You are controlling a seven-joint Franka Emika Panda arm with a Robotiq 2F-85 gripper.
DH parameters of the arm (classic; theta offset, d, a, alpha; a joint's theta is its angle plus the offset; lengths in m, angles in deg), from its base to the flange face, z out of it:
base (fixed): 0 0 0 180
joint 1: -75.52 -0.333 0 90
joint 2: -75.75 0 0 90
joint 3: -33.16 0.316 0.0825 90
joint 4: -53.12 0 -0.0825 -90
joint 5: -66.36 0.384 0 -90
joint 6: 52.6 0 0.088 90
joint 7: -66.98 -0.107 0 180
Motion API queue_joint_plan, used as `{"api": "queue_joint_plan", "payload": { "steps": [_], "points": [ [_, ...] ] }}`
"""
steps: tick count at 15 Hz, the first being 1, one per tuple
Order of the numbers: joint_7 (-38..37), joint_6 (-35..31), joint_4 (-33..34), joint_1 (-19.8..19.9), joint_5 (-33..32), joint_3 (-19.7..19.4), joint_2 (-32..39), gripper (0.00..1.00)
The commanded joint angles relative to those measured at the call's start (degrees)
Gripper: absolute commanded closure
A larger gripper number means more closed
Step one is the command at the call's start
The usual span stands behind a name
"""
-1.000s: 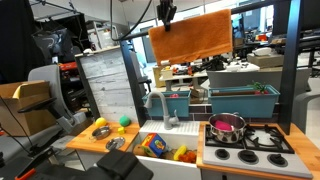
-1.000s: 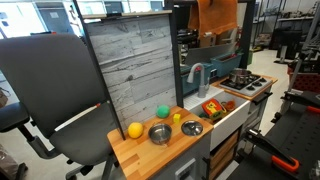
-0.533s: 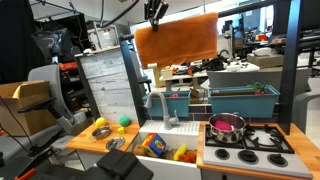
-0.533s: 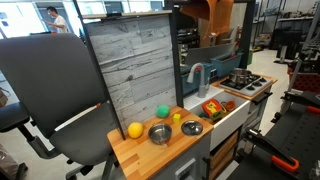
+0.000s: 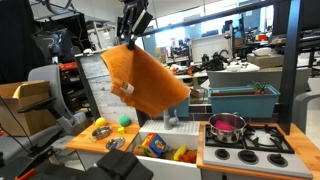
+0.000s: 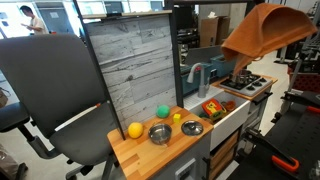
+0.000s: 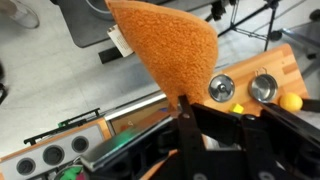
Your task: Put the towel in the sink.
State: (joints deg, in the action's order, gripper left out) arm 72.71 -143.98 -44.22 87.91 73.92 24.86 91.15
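Note:
My gripper is holding the flared towel [image 5: 147, 80] high toward the metal bowls. Next, I bring the towel back toward the sink's stovetop end before I lower it.
The orange towel [image 5: 145, 78] hangs swinging in the air from my gripper [image 5: 133, 28], which is shut on its top corner, high above the counter. In an exterior view the towel [image 6: 268, 30] flares out at the upper right. In the wrist view the towel [image 7: 170, 45] spreads out ahead of the gripper [image 7: 190, 105]. The white sink [image 5: 152, 146] sits in the wooden counter below, with several toys inside; its grey faucet [image 6: 196, 72] stands behind it. The towel is well above the sink [image 6: 226, 113] and not touching it.
A stovetop [image 5: 250, 140] with a metal pot [image 5: 226, 125] lies beside the sink. Teal bins [image 5: 242, 98] stand behind. A small metal pot, a metal lid and yellow and green toys [image 6: 135, 130] sit on the wooden counter. A grey plank board [image 6: 135, 60] stands upright at the back.
The gripper has swung sideways across the scene with the towel. The towel, which hung flat before, now flares out at a slant.

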Motion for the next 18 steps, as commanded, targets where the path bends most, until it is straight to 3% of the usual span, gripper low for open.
{"api": "queue_joint_plan", "payload": {
  "steps": [1, 5, 11, 18],
  "points": [
    [3.46, 2.02, -6.1, -2.21, -8.83, 0.38, -4.13, 0.99],
    [3.07, -1.89, -3.01, -2.96, -8.63, 0.89, -2.63, 0.99],
    [-1.55, -4.37, 8.87, -2.49, -7.26, 0.78, 8.83, 0.99],
    [-11.98, -8.48, 22.27, -1.06, -7.31, -0.23, 24.21, 0.99]
  ]
}}
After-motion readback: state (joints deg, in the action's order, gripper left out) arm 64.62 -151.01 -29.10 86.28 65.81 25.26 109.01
